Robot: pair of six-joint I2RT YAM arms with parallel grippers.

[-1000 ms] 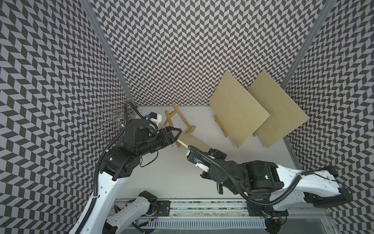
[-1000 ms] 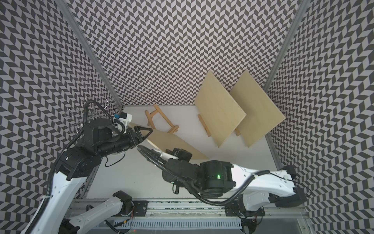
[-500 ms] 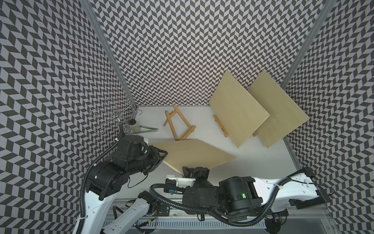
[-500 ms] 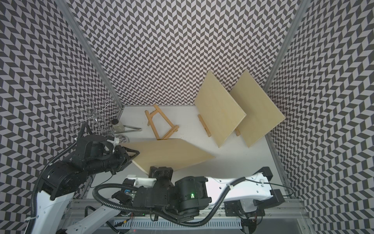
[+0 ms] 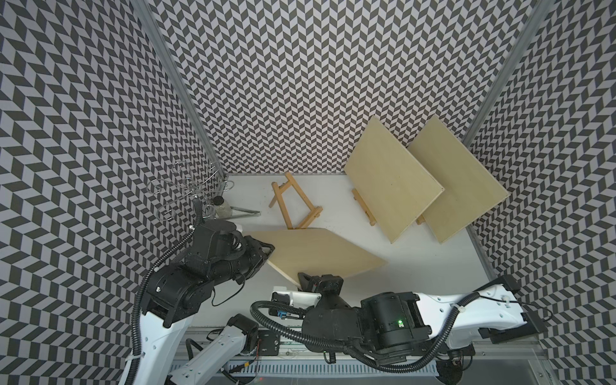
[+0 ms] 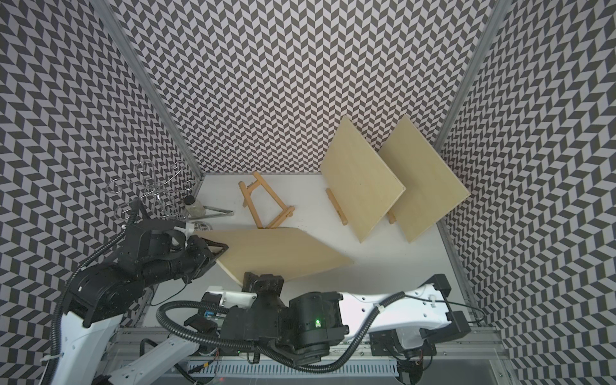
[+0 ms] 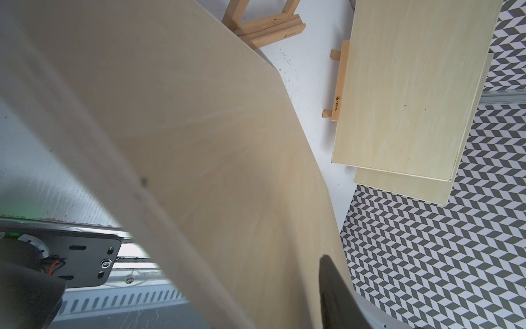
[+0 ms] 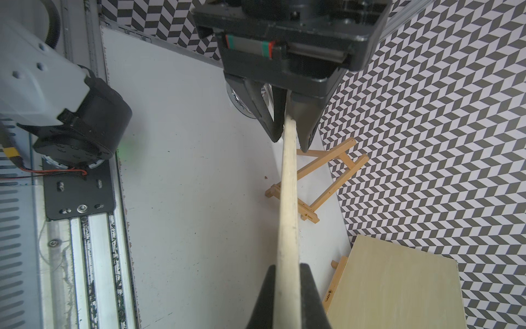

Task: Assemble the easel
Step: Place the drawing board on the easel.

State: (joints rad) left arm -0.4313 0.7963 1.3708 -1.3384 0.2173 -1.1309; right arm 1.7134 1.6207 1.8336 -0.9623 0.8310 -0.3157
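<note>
The board slants [image 7: 268, 235] across the fingers of my left gripper. My left gripper needs to open and grip the board's edge [image 5: 281, 272] squarely before it puts the board on the easel.
A bare wooden easel frame [image 5: 310, 218] [image 6: 283, 216] stands on the white table near the back wall. A pale wooden board [image 5: 320, 253] [image 6: 283, 253] hangs tilted in front of it, held by both arms. My left gripper [image 5: 268, 250] [image 6: 222, 250] is shut on the board's left corner; in the right wrist view its fingers [image 8: 277, 131] pinch the board's edge [image 8: 289, 199]. My right gripper [image 5: 305, 280] [image 8: 287, 273] is shut on the near edge. The board [image 7: 199, 142] fills the left wrist view, where one finger [image 7: 333, 293] shows.
Two more boards [image 5: 393, 180] [image 5: 460, 180] lean on small easels at the back right, one ledge [image 5: 365, 206] showing. A wire rack [image 5: 186, 190], a small jar [image 5: 221, 208] and metal tongs [image 5: 245, 213] stand at the back left. Patterned walls enclose three sides.
The right arm pulled the board forward and tilted it so its face shows. The left gripper followed it toward the front and closed on its left corner.
</note>
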